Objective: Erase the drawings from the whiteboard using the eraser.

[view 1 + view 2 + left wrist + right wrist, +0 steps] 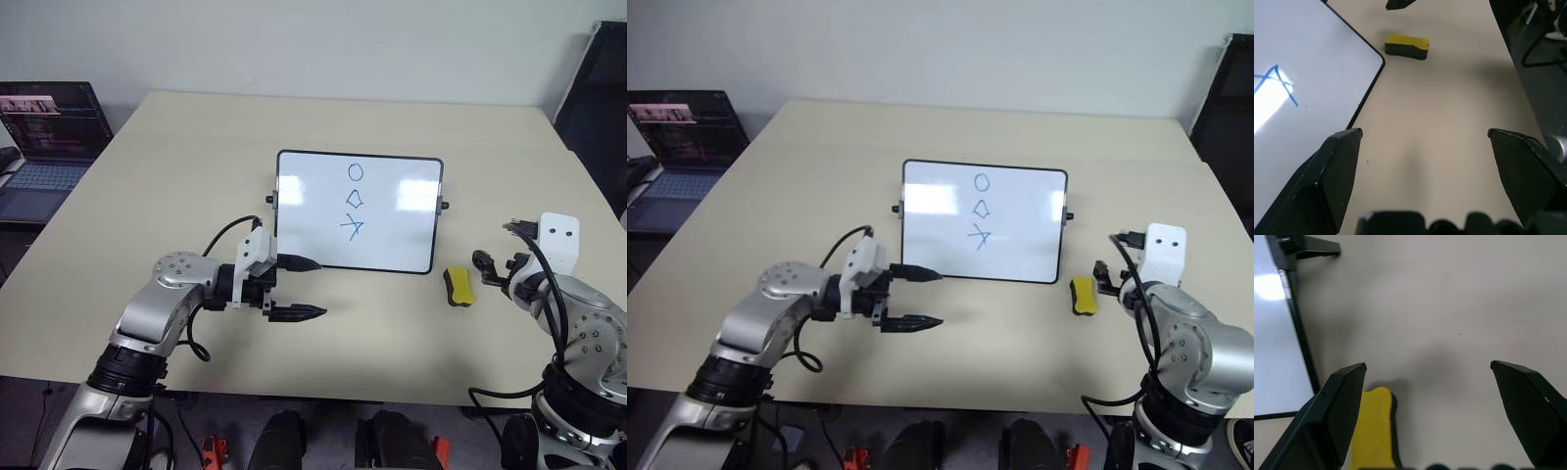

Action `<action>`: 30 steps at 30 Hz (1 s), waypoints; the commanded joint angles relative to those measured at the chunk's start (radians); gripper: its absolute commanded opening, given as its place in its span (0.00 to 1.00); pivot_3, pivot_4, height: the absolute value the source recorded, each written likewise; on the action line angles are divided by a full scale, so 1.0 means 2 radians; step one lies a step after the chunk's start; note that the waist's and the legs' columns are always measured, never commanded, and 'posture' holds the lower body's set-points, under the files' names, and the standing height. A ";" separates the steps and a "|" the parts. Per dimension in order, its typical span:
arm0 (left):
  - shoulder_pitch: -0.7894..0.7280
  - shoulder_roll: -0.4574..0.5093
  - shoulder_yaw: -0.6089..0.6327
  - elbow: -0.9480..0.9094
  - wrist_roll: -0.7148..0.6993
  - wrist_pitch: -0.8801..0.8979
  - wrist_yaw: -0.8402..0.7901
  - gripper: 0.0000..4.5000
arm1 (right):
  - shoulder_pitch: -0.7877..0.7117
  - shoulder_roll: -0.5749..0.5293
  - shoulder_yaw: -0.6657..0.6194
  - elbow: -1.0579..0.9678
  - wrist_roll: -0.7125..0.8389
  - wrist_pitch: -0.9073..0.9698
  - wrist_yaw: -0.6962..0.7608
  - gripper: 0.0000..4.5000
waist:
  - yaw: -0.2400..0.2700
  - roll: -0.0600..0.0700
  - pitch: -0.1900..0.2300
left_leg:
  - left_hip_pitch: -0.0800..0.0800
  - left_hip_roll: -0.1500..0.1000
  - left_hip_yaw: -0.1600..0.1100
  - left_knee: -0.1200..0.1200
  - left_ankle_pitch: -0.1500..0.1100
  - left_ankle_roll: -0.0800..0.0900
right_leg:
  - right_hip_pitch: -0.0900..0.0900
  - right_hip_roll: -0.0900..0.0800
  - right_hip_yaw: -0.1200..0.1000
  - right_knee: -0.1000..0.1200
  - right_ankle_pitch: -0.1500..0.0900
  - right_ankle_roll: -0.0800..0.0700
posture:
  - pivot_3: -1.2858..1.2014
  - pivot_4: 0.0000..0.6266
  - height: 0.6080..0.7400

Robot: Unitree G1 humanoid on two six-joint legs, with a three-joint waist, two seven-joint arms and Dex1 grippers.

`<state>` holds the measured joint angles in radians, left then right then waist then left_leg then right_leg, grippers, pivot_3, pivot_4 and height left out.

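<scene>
The yellow eraser's long sides [1392, 426] lie along my right gripper's open fingers, so I should go on moving over it until the fingers straddle its waist [458, 286] before they close.
The whiteboard [392, 211] stands propped up at the table's middle, with the blue drawings [355, 201] in a column: a circle, a triangle-like shape and a crossed star. The yellow eraser [458, 287], dark underneath, lies on the table just off the board's lower right corner. My left gripper [315, 287] is open and empty. It points rightward in front of the board's lower left corner, and its upper fingertip overlaps the board's bottom edge. My right gripper [1428, 364] hovers open just right of the eraser [1374, 431], with nothing between its fingers.
An open laptop [49, 137] sits on a separate surface off the table's left edge. A dark flat panel [598, 98] stands at the far right. The beige table [196, 157] has free room around the board.
</scene>
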<state>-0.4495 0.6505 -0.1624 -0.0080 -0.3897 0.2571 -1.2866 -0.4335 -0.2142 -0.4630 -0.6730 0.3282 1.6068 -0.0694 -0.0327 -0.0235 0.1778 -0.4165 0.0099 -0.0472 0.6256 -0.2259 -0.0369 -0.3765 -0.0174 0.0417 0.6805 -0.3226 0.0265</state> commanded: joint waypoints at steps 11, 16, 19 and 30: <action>-0.029 -0.027 -0.006 0.032 0.020 -0.048 -0.021 1.00 | 0.025 0.004 0.019 -0.021 0.053 0.004 -0.033 0.99 | 0.000 0.000 0.000 | 0.000 0.000 0.000 0.001 0.000 0.000 | 0.000 0.000 0.000 0.000 0.000 0.000 | 0.52 0.24 1.00; -0.032 -0.033 -0.005 0.034 0.023 -0.054 -0.018 1.00 | 0.039 0.002 0.016 -0.017 0.082 0.004 -0.052 0.99 | -0.001 0.000 0.000 | 0.000 0.000 0.000 0.001 0.000 0.000 | 0.000 0.000 0.000 0.001 0.000 0.000 | 0.52 0.24 1.00; -0.032 -0.034 -0.004 0.032 0.024 -0.056 -0.016 1.00 | 0.046 0.003 0.018 -0.014 0.104 0.004 -0.065 0.99 | 0.000 0.000 0.000 | 0.000 0.000 -0.001 0.001 0.000 0.000 | 0.000 0.000 -0.001 0.001 0.000 0.000 | 0.52 0.24 1.00; -0.023 -0.030 0.003 0.022 0.026 -0.059 -0.002 1.00 | 0.040 0.005 0.015 0.014 0.152 0.004 -0.108 0.99 | -0.001 0.000 0.000 | 0.000 0.000 -0.001 0.001 0.000 0.000 | 0.001 0.001 -0.001 0.001 0.000 0.000 | 0.52 0.24 1.00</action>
<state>-0.4948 0.5860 -0.1802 0.0705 -0.3322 0.1557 -1.2965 -0.3363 -0.2058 -0.4182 -0.6345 0.6142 1.6068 -0.2718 -0.0339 -0.0236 0.1777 -0.4164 0.0100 -0.0484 0.6278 -0.2257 -0.0366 -0.3753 -0.0161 0.0406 0.6821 -0.3225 0.0265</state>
